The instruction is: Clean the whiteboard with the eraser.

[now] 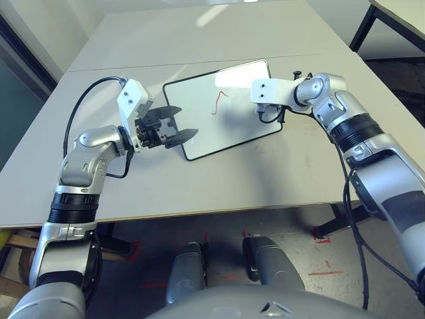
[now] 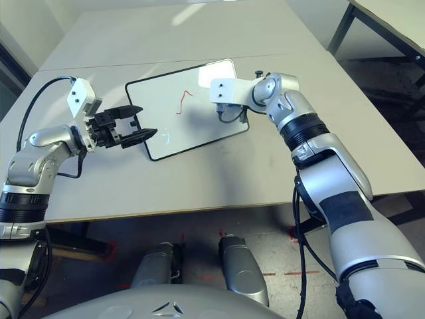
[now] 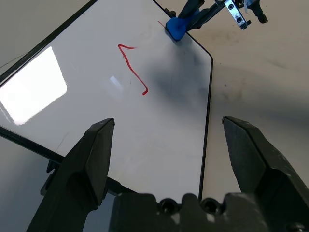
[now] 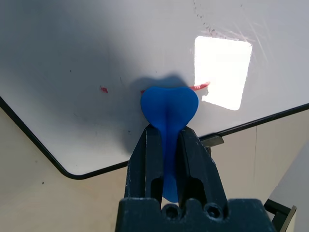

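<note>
The eraser sits at the whiteboard's edge (image 4: 113, 167), away from the red stroke (image 1: 218, 101) near the middle, so the robot's right gripper should move the eraser inward and wipe that stroke.
The whiteboard (image 1: 229, 123) lies tilted on the grey table (image 1: 265, 179), with a red pen stroke (image 1: 218, 101) near its middle. My left gripper (image 1: 180, 123) is open, its black fingers spread over the board's left edge with nothing between them. My right gripper (image 4: 166, 133) is shut on the blue eraser (image 4: 169, 107), which juts out from between the fingers and presses on the board over a red mark near its right edge. In the left wrist view the eraser (image 3: 175, 27) sits at the board's far corner, apart from the red stroke (image 3: 135, 65).
A second grey table (image 1: 199, 33) butts against this one behind the board. Another table with black legs (image 1: 392, 16) stands at the back right. A black cable (image 1: 83, 106) loops beside my left forearm. The table's front edge (image 1: 199, 211) runs just before my body.
</note>
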Motion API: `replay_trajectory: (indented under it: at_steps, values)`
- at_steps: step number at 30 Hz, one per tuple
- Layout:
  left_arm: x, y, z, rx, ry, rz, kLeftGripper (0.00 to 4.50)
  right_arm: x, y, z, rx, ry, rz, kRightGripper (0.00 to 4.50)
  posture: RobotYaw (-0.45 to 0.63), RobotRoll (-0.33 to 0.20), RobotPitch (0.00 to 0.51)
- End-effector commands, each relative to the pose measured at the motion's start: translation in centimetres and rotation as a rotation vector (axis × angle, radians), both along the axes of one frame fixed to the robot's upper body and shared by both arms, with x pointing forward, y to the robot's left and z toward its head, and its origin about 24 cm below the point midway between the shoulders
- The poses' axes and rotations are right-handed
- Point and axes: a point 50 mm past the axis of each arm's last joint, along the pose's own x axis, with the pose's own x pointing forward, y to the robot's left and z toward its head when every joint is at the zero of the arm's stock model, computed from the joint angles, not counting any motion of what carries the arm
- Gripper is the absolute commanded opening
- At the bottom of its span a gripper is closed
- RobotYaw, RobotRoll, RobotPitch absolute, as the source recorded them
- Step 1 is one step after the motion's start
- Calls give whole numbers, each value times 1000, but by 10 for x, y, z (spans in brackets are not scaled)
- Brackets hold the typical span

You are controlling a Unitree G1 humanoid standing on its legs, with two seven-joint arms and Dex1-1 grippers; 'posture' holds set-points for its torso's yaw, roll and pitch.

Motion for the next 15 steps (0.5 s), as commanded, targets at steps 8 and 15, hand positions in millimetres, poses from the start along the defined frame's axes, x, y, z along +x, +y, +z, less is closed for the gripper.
replay_trajectory:
  at_steps: [8, 15]
  values:
    - [-2, -2, -2, 7, -3, -4, 4500, -4, 24, -4, 25, 8, 73, 143, -104, 0, 98]
    - [-2, 0, -3, 7, -2, 1, 4500, 3, -1, -5, -29, 1, -2, 143, -102, 0, 98]
